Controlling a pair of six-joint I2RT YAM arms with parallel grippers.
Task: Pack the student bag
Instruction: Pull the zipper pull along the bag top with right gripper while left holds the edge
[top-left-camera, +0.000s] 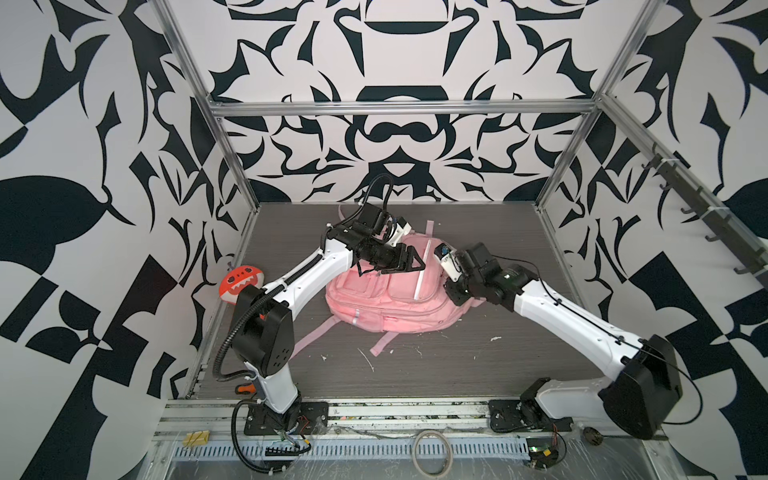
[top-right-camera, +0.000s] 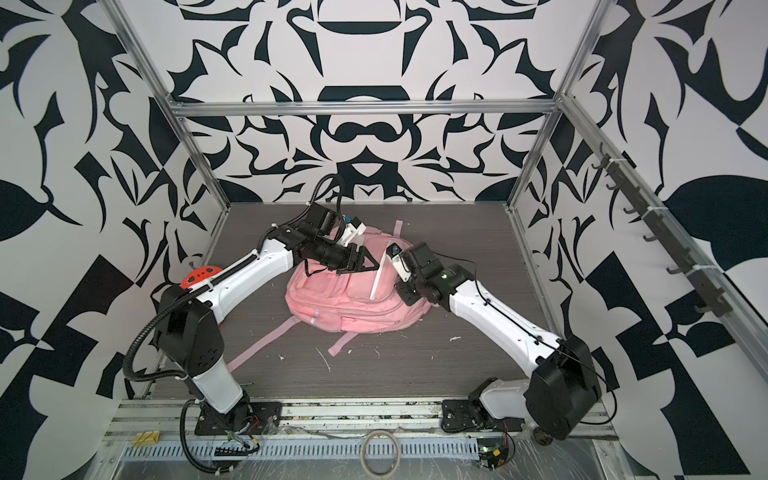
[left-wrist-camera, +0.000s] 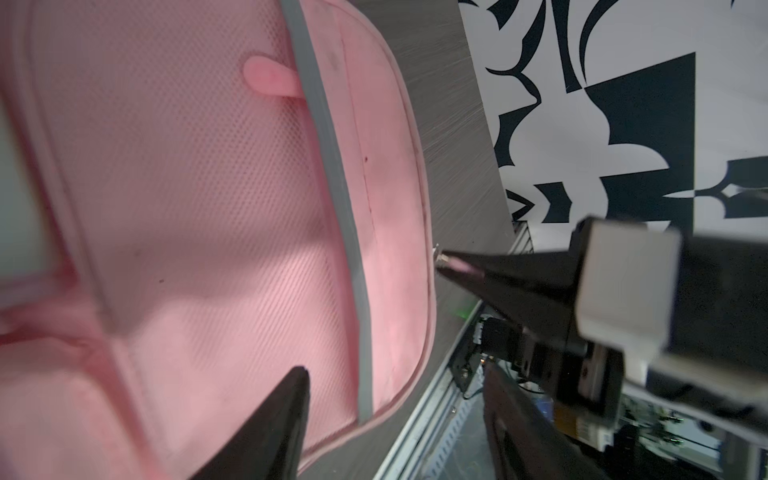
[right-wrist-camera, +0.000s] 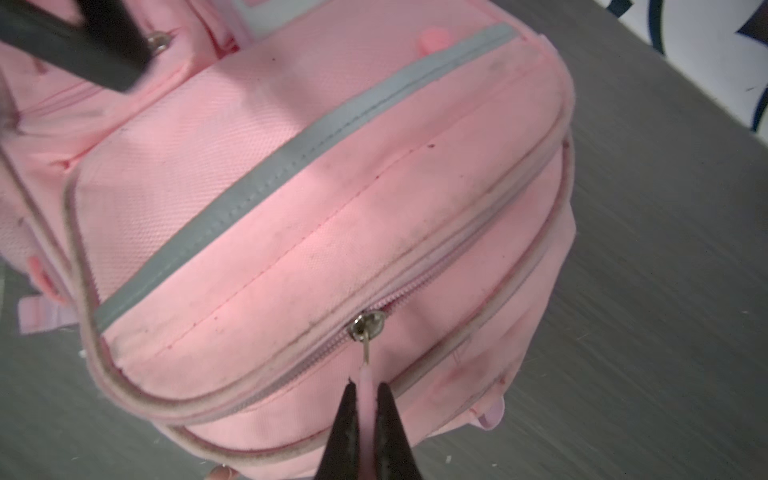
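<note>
The metal slider (right-wrist-camera: 368, 325) is halfway along the zip and its pull points off the bag, so my right gripper should follow the zip and swing toward the pocket's far corner (right-wrist-camera: 553, 72).
The student bag (top-left-camera: 374, 303) (top-right-camera: 345, 303), a pink backpack, lies front-up in the middle of the table in both top views. My left gripper (top-left-camera: 415, 259) (top-right-camera: 370, 259) (left-wrist-camera: 395, 374) hovers open just above its upper front pocket, holding nothing. At the bag's right side, my right gripper (top-left-camera: 451, 296) (top-right-camera: 405, 294) (right-wrist-camera: 365, 384) is shut on the pink zipper pull (right-wrist-camera: 367, 372). The pull hangs from a metal slider (right-wrist-camera: 365, 324) on a side zip. A grey-white reflective strip (right-wrist-camera: 291, 166) (left-wrist-camera: 332, 187) crosses the pocket.
An orange-red toothy plush toy (top-left-camera: 241, 284) (top-right-camera: 199, 276) sits at the table's left edge behind my left arm. Pink straps (top-left-camera: 311, 336) trail toward the front. White scraps (top-left-camera: 368, 361) dot the table. A tape roll (top-left-camera: 432, 453) lies on the front rail.
</note>
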